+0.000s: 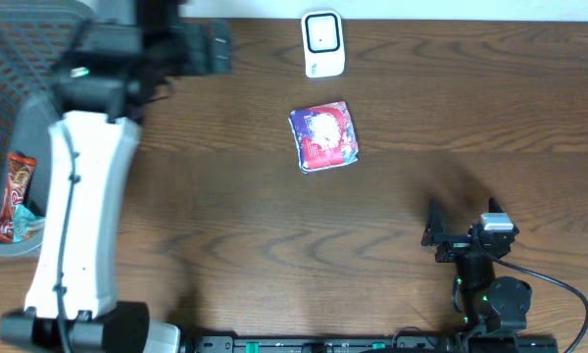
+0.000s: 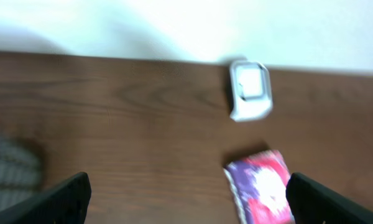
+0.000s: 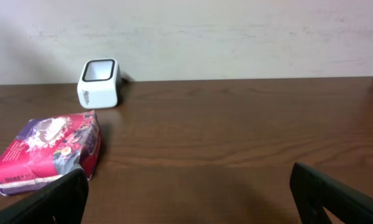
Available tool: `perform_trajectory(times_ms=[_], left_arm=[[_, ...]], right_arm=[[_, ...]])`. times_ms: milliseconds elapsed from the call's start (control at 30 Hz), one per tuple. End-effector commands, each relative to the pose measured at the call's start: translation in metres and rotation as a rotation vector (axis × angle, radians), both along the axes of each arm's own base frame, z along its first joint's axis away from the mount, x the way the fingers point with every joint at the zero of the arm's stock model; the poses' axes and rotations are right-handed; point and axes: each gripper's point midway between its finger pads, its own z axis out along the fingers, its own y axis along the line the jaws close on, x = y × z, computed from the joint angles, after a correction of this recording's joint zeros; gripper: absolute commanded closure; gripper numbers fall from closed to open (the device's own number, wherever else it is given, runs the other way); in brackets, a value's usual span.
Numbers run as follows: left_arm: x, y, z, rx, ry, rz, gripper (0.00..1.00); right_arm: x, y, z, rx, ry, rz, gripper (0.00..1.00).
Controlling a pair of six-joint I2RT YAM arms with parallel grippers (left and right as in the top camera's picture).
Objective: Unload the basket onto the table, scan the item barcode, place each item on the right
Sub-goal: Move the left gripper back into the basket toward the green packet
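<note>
The teal packet [image 1: 26, 222] is uncovered in the grey basket [image 1: 41, 147] and my left gripper is empty, so I should carry on going there until my fingers close around the packet.
The item, a red and purple packet [image 1: 323, 136], lies flat on the brown table, below the white scanner [image 1: 323, 44] at the far edge. My left gripper [image 1: 214, 47] hovers at the far left of the table, open and empty. In the blurred left wrist view the packet [image 2: 261, 186] shows close to the right finger [image 2: 336, 202], with the scanner [image 2: 250, 89] beyond it. My right gripper [image 1: 434, 233] rests near the front right, open and empty. From it the packet [image 3: 50, 152] sits ahead on the left and the scanner [image 3: 99, 83] stands by the wall. No barcode shows.
A grey mesh basket [image 1: 10, 88] at the left edge holds snack packets [image 1: 18, 186]. The white left arm [image 1: 78, 226] spans the left side of the table. A cable [image 1: 559, 289] trails from the right arm's base.
</note>
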Motion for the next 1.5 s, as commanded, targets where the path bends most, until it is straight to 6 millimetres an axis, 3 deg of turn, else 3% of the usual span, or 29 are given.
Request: perform_trajectory(times_ms=[0, 133, 233, 300, 533, 767, 967, 1233, 1467], left_arm=[[-0.014, 0.062, 0.038, -0.024, -0.085, 0.182, 0.00], [-0.029, 0.132, 0.038, -0.018, -0.068, 0.395, 0.00], [-0.049, 0.190, 0.020, -0.029, 0.005, 0.664, 0.00], [-0.063, 0.218, 0.007, -0.029, 0.055, 0.784, 0.00], [-0.095, 0.287, -0.038, -0.019, 0.193, 0.979, 0.00], [-0.136, 0.333, -0.095, -0.027, 0.418, 1.182, 0.00], [-0.152, 0.347, -0.147, -0.045, 0.615, 1.230, 0.00], [-0.158, 0.341, -0.207, -0.071, 0.818, 1.231, 0.00], [-0.172, 0.330, -0.247, -0.125, 0.910, 1.322, 0.00]], right_arm=[[0.000, -0.001, -0.001, -0.015, 0.000, -0.005, 0.01], [0.000, -0.001, -0.001, -0.015, 0.000, -0.005, 0.01], [0.000, -0.001, -0.001, -0.015, 0.000, -0.005, 0.01], [0.000, -0.001, -0.001, -0.015, 0.000, -0.005, 0.01], [0.000, -0.001, -0.001, -0.015, 0.000, -0.005, 0.01], [0.000, -0.001, -0.001, -0.015, 0.000, -0.005, 0.01], [0.000, -0.001, -0.001, -0.015, 0.000, -0.005, 0.01], [0.000, -0.001, -0.001, -0.015, 0.000, -0.005, 0.01], [0.000, -0.001, -0.001, -0.015, 0.000, -0.005, 0.01]])
